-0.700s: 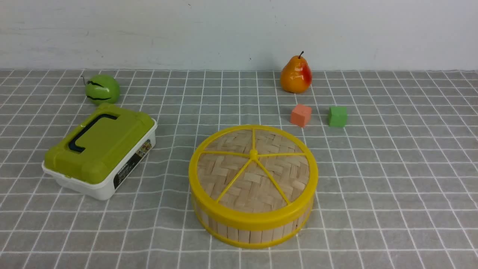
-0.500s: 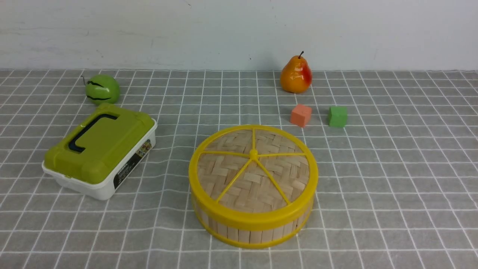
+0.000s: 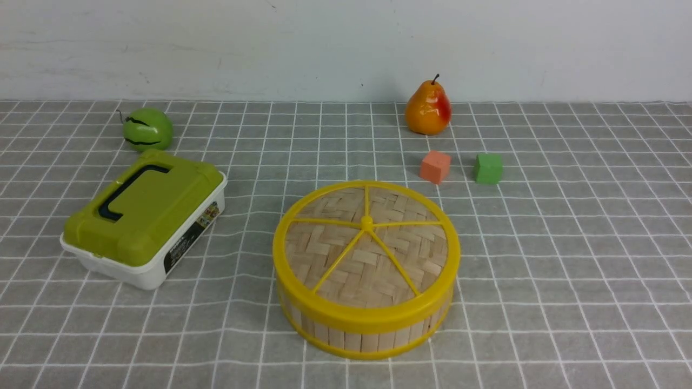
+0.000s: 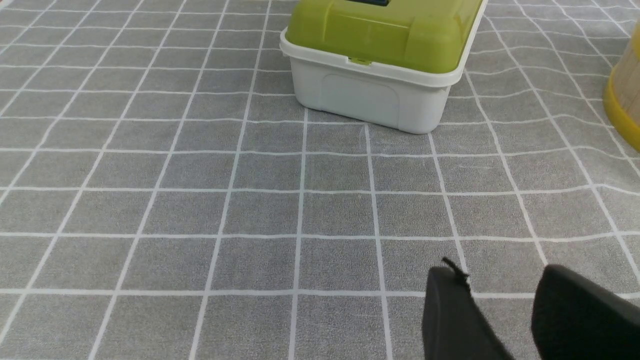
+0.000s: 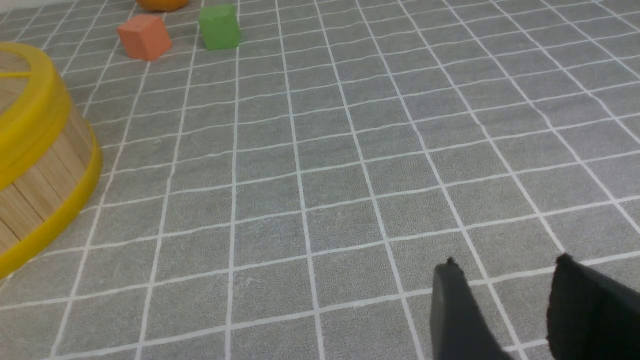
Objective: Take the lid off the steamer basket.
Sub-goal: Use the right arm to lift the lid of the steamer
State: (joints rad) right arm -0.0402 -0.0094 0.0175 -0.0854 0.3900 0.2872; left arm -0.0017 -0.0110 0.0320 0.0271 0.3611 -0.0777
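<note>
The yellow rim (image 3: 367, 320) goes all the way around in one piece, so I expect the lid (image 3: 367, 243) to come cleanly off and leave the steamer basket standing when the robot lifts the centre knob.
The steamer basket (image 3: 367, 330) stands in the middle of the checked cloth, round, with a bamboo-slat wall and yellow rims. The lid (image 3: 366, 249), woven bamboo with yellow spokes and a small centre knob, sits flat on top of it. Neither arm shows in the front view. In the left wrist view my left gripper (image 4: 502, 272) is open over bare cloth, with a strip of the basket (image 4: 622, 95) at the frame's edge. My right gripper (image 5: 507, 265) is open over bare cloth too, well away from the basket (image 5: 42, 165), with nothing between its fingers.
A white box with an olive-green lid (image 3: 143, 216) lies left of the basket, and a green melon-like ball (image 3: 147, 129) sits behind it. A pear (image 3: 428, 108), an orange cube (image 3: 435, 166) and a green cube (image 3: 488, 168) stand at the back right.
</note>
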